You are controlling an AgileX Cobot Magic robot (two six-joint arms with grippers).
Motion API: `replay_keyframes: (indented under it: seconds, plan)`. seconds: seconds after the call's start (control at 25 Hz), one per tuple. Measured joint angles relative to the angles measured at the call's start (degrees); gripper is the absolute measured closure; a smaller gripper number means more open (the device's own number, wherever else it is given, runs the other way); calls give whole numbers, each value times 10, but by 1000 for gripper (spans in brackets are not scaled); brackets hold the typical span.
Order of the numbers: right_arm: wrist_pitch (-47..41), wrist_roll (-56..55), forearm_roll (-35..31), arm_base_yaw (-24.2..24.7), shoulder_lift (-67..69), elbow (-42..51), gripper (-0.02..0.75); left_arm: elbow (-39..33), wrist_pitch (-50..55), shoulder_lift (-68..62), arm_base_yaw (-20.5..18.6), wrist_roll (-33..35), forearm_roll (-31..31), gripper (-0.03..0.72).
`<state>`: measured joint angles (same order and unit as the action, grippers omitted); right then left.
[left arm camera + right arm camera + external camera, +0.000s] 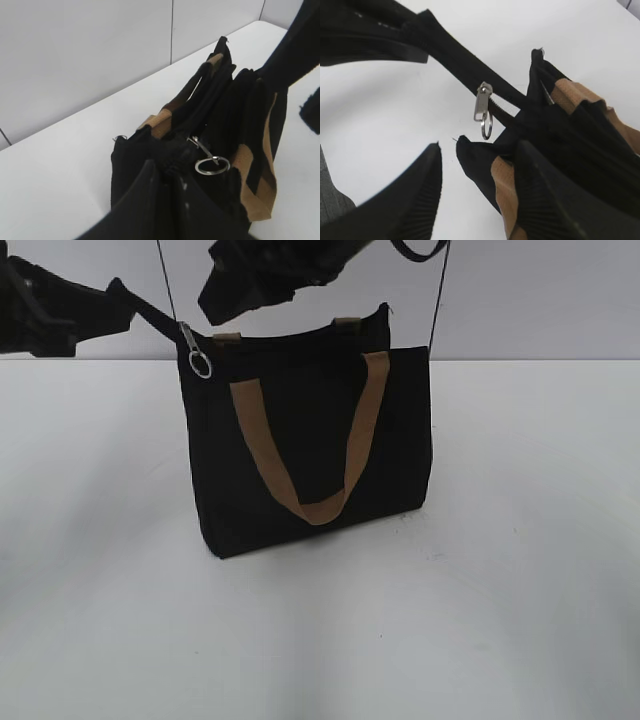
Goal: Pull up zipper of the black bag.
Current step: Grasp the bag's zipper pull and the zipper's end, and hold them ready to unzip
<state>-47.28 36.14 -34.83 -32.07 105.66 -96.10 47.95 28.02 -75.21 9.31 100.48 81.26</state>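
Note:
My left gripper should hold the end of the track (pixel 153 315) steady while my right gripper takes the zipper's ring (pixel 201 364), as the track already runs tight from the bag's corner.
The black bag (pixel 310 440) stands upright on the white table, with tan strap handles. Its black zip track runs out past the bag's upper left corner, taut, to my left gripper (pixel 125 302), which is shut on the track's end. In the left wrist view that gripper (pixel 167 172) pinches the black tape. The zipper (pixel 190 340), a silver slider with a hanging ring, sits on the track just off the bag's corner; it also shows in the left wrist view (pixel 212 166) and the right wrist view (pixel 482 102). My right gripper (pixel 245 295) hovers above the bag's top left, open (pixel 480 150) and empty, a little short of the zipper.
The white table (pixel 500 590) stretches round the bag, with a pale wall (pixel 530 300) behind it. Thin black cables (pixel 437 300) hang by the bag's right side and near the zipper.

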Motion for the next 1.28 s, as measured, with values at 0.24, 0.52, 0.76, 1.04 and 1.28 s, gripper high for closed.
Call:
replay_keyframes:
  seconds: [0.24, 0.52, 0.76, 1.04, 1.28]
  plan:
    - [10, 1, -8, -2, 21, -1, 367, 0, 4, 0, 0, -16, 1, 662]
    - [45, 38, -8, -33, 44, -1, 405, 0, 4, 0, 0, -17, 15, 662]
    - [55, 43, 44, -34, 61, -1, 425, 0, 4, 0, 0, -18, 16, 662]
    - [59, 41, 44, -34, 71, -1, 429, 0, 4, 0, 0, -18, 16, 662]
    - [83, 34, 34, -34, 71, -1, 518, 0, 4, 0, 0, -18, 16, 662]
